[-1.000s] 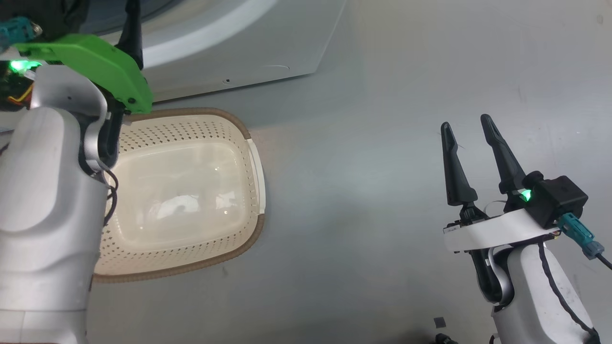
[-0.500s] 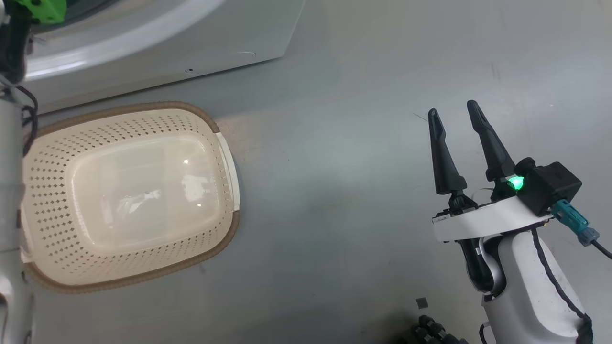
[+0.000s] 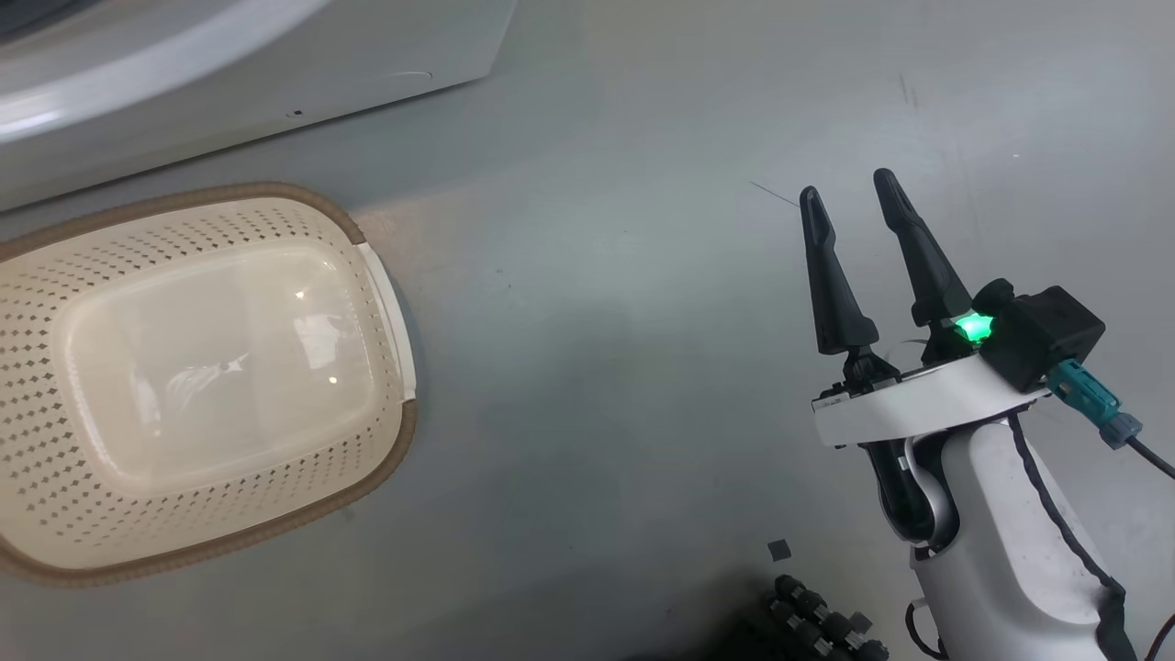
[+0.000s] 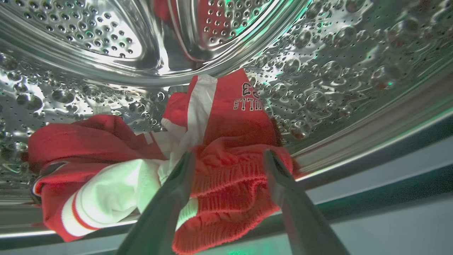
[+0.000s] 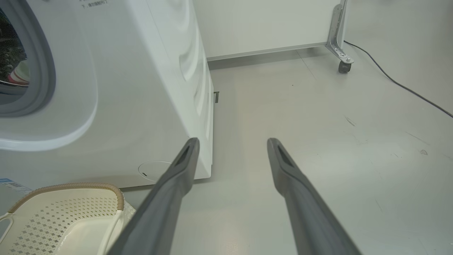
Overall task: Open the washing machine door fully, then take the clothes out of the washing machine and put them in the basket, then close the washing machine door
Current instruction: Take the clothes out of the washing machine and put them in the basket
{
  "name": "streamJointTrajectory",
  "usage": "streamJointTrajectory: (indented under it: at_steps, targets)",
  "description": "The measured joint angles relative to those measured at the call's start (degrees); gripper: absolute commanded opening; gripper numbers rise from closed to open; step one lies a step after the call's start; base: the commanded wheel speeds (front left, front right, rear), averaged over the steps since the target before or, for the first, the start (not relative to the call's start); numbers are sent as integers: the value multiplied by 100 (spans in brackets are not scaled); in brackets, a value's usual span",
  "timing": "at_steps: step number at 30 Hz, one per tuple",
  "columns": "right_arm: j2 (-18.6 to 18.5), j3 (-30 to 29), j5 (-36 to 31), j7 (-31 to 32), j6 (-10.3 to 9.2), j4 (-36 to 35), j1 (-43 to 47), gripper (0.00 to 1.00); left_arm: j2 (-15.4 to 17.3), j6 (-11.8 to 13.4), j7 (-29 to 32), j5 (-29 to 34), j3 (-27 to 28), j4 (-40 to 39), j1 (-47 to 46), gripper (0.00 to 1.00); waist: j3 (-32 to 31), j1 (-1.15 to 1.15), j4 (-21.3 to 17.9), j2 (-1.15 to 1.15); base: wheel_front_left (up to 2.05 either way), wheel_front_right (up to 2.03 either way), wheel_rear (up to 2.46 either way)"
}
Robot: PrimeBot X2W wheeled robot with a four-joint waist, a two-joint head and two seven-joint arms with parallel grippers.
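Note:
The ribbed red fold [image 4: 231,180] lies over the white sleeve [image 4: 114,193]. I expect the fold to bring the lettered red panel and leave that sleeve behind when I pull.
My left gripper [image 4: 228,156] is inside the perforated steel drum [image 4: 336,81] of the washing machine [image 5: 141,106]. It is open, and its fingers straddle a ribbed red fold of the clothes [image 4: 226,184]. A red-and-white jersey [image 4: 216,109] lies heaped behind and to the left of that fold. The cream basket [image 3: 184,376] with a brown rim sits empty on the floor in front of the machine [image 3: 275,83]. My right gripper [image 3: 849,188] hangs open over bare floor, well to the right of the basket [image 5: 67,216]. The washing machine door is out of view.
Grey floor [image 3: 597,367] stretches between the basket and my right arm. In the right wrist view, a white panel on a caster [image 5: 344,65] stands behind the machine and a black cable [image 5: 400,85] runs across the floor. A dark studded part [image 3: 817,620] sits at the head view's bottom edge.
The head camera has swung right, so the basket and machine slid left in its picture. My left arm, beside the basket a second ago, has left that view. The right gripper stays open.

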Motion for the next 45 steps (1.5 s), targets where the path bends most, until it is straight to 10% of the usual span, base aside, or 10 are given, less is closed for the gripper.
streamJointTrajectory:
  at_steps: [23,26,27,28,45]
  targets:
    - [1,162,183,0,-2,149,-254,100,234,2,625,88,-55,858,-456,100,278,0,-300,0,0,0,0]
    - [2,167,182,0,-2,152,-306,100,214,3,760,26,-46,954,-500,30,283,0,-291,0,0,0,0]
    - [1,165,182,0,-2,154,-310,100,202,9,813,-3,-38,975,-519,30,282,0,-288,0,0,0,0]
    - [1,157,181,0,-2,165,-317,100,191,13,866,-4,-44,1005,-554,0,283,0,-281,0,0,0,0]
    - [0,-87,-75,0,-8,216,-408,100,-104,-75,169,-82,43,1013,-558,0,225,0,-29,0,0,0,0]
